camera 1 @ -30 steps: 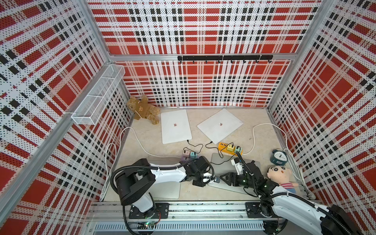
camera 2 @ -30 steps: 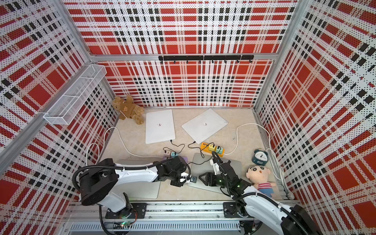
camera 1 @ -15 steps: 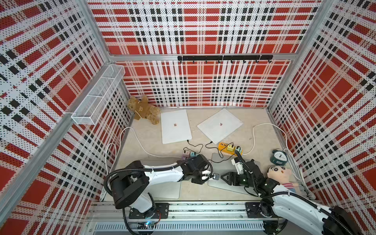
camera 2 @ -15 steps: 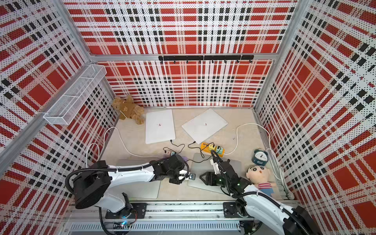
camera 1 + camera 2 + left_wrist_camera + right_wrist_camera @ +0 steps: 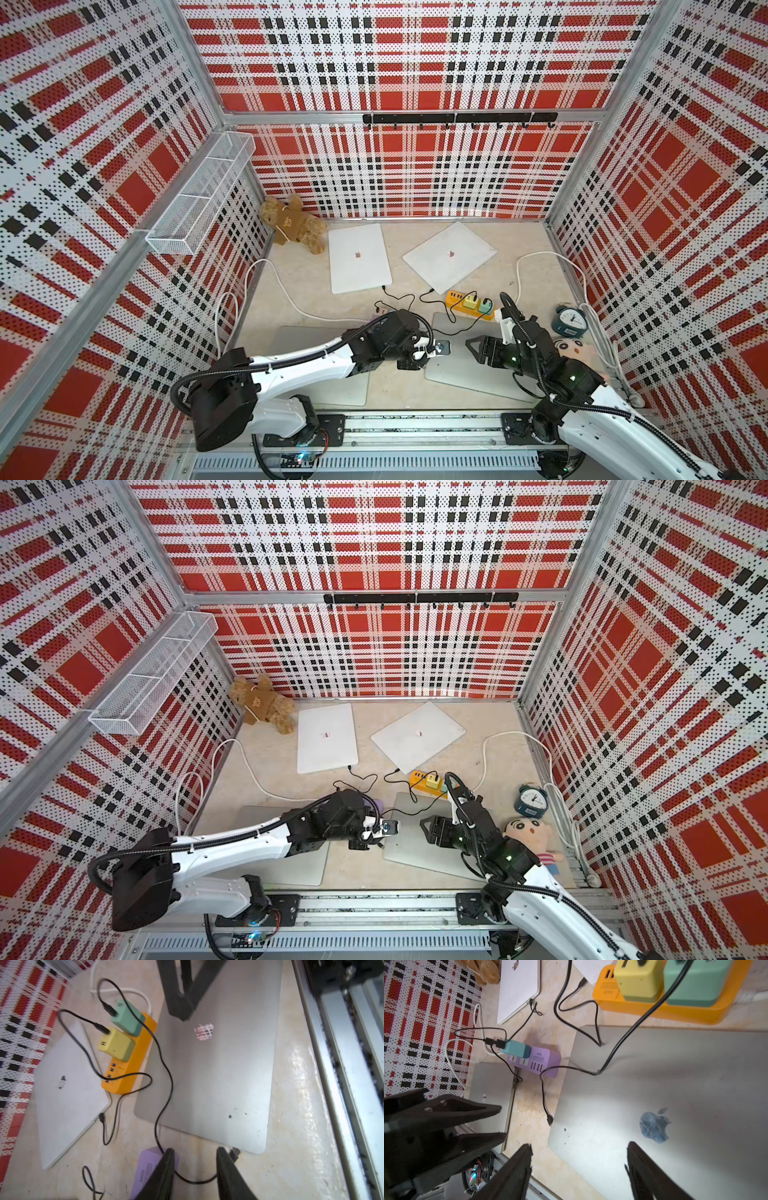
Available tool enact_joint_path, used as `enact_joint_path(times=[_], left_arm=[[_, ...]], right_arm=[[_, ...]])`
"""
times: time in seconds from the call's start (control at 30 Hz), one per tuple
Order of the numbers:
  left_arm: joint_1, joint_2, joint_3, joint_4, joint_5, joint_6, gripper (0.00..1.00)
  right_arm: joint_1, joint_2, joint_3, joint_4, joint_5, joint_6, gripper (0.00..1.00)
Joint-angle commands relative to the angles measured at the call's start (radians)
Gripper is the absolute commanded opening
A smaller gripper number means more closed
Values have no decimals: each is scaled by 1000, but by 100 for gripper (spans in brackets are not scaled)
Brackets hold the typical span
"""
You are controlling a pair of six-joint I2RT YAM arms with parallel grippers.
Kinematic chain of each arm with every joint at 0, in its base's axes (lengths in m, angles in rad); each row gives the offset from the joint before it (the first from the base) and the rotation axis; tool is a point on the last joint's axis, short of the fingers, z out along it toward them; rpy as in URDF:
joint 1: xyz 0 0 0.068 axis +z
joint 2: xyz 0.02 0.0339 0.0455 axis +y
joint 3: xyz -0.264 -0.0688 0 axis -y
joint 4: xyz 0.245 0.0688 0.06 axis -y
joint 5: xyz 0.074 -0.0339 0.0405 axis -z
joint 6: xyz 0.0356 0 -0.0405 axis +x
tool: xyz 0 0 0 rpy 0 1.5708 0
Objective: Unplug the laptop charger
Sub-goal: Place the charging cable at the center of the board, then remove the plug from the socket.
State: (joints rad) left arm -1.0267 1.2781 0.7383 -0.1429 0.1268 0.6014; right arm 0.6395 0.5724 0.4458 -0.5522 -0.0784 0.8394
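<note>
With the plug off the laptop (image 5: 549,1120) and the green adapter in the orange strip, my left gripper should brace the orange strip before my right gripper takes the adapter.
The grey laptop (image 5: 478,368) lies closed at the front right. Its black charger cable runs from the green adapter (image 5: 126,1018) on the orange power strip (image 5: 133,1068) across the lid to the plug (image 5: 549,1120). The plug lies slanted against the laptop's left edge, and whether it still sits in the port I cannot tell. My left gripper (image 5: 195,1150) is open just off that corner (image 5: 426,358), with the cable looping on the table under the gap and the plug (image 5: 234,1152) beside one finger. My right gripper (image 5: 579,1146) hangs open and empty over the lid (image 5: 473,348).
A purple power strip (image 5: 537,1061) with a teal adapter lies by my left gripper. A second grey laptop (image 5: 332,386) lies under the left arm. At the back are two white laptops (image 5: 359,257) and a teddy bear (image 5: 293,224). An alarm clock (image 5: 569,320) and a doll (image 5: 530,837) stand at the right.
My left gripper's jaws have parted from nearly shut to open. The right jaws have widened a little. Both arms have risen.
</note>
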Motion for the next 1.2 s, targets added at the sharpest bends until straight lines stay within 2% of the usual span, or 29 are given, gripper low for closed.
enact_joint_path(times=[0.0, 0.17, 0.37, 0.53, 0.7, 0.87, 1.03, 1.17], left_arm=[[16, -86, -12, 202, 1, -243, 37], [43, -143, -9, 340, -60, -586, 32], [64, -128, 40, 374, -86, -831, 28], [129, -55, 119, 343, -43, -1012, 22], [203, 27, 194, 282, 4, -1092, 17], [257, 113, 228, 288, 52, -1170, 11], [276, 237, 292, 294, 123, -1203, 5], [282, 351, 340, 315, 193, -1231, 2]], right_arm=[[5, -9, 71, -65, 155, 37, 76], [6, 69, 200, -136, 303, 21, 80], [5, 110, 289, -210, 444, -2, 84], [5, 176, 323, -245, 481, 14, 83], [4, 233, 353, -249, 500, 17, 81], [-39, 329, 389, -239, 454, -13, 80], [-133, 392, 407, -208, 369, -57, 79], [-156, 415, 406, -171, 337, -73, 77]])
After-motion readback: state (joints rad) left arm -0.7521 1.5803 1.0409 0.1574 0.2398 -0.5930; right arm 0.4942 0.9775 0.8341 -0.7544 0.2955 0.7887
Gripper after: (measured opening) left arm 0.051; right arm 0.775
